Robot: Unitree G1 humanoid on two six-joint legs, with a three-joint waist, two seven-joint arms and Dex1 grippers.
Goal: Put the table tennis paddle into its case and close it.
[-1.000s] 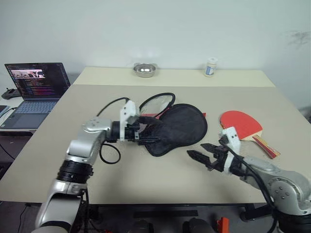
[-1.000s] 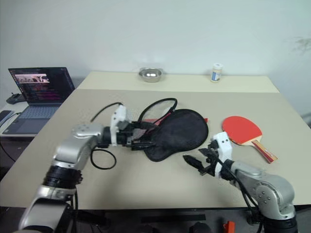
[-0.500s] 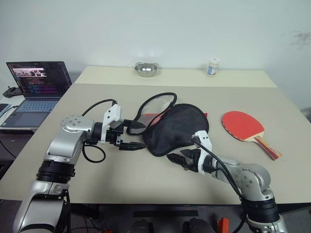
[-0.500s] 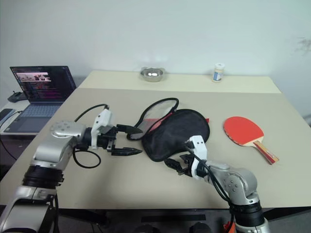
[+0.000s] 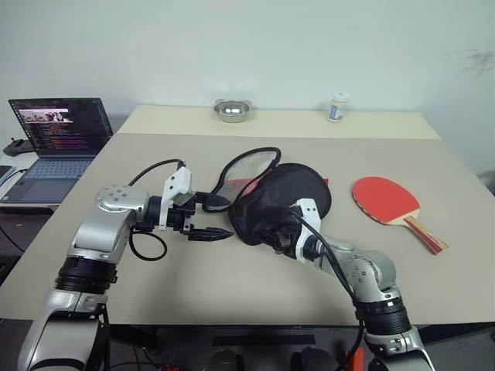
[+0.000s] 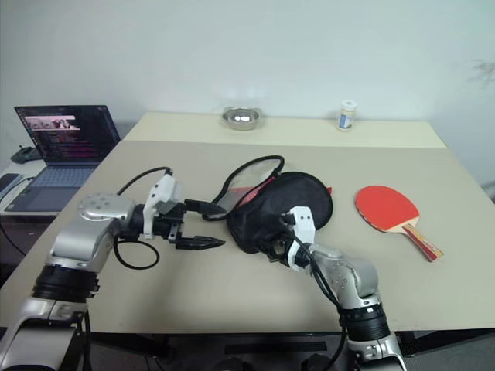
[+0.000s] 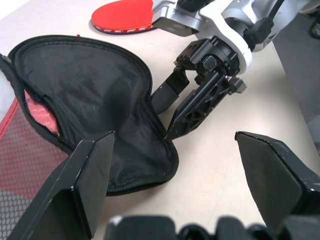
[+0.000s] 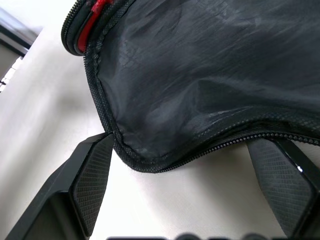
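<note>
The case's black side is lying over the red pocket (image 5: 238, 190). My right gripper should therefore first grab that black side by its near rim (image 5: 249, 242) and pull it open toward the paddle.
The case (image 5: 282, 197) lies in the middle of the table, black side up and unzipped, with red showing at its seam (image 8: 95, 10). The table tennis paddle (image 5: 384, 199) rests red face up to the right of it, apart from both grippers. My right gripper (image 5: 272, 232) is open at the case's near edge. In the right wrist view that zipped rim (image 8: 150, 162) runs between its two fingers (image 8: 92, 172). My left gripper (image 5: 213, 219) is open and empty just left of the case, pointing at it. The left wrist view shows the case (image 7: 85, 85) and the right gripper (image 7: 172, 107).
A laptop (image 5: 58, 127) stands on a side table at the far left. A metal bowl (image 5: 231, 110) and a white bottle (image 5: 336, 107) sit at the back. A black cable (image 5: 151, 247) loops below my left wrist. The table's front edge (image 5: 232, 317) is close.
My right gripper has swept left and forward from open table to the case's near edge. My left gripper has drawn back off the case's left side and stays open.
</note>
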